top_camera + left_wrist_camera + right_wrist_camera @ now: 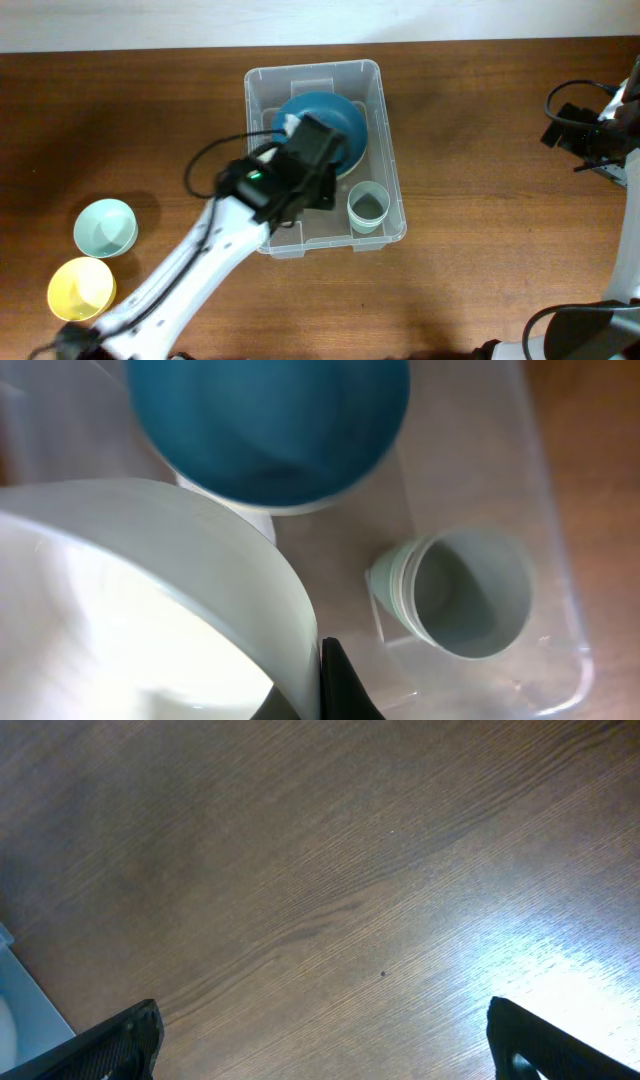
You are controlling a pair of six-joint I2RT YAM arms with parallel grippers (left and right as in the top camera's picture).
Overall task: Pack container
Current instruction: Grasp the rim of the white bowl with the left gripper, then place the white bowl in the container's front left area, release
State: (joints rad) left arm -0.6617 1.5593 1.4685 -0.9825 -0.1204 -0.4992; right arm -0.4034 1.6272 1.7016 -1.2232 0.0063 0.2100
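Observation:
The container's bottom beside the pale green cup (323, 230) is open for the white bowl. My left gripper should bring the bowl down next until it rests there (298, 232).
The clear container (392, 150) stands at the table's back middle. It holds a blue bowl (338, 112) and a pale green cup (368, 207). My left gripper (305, 150) is over the container, shut on the rim of a white bowl (130, 600) that fills the lower left of the left wrist view. Its fingers (322, 680) pinch the bowl's wall. Beyond them I see the blue bowl (270, 420), the cup (470, 595) and the container's wall (565, 570). My right gripper (320, 1040) is open and empty over bare wood, at the far right in the overhead view (565, 120).
A pale mint cup (105, 227) and a yellow cup (82, 288) stand on the table at the front left. My left arm stretches from the front left across the container's front left corner.

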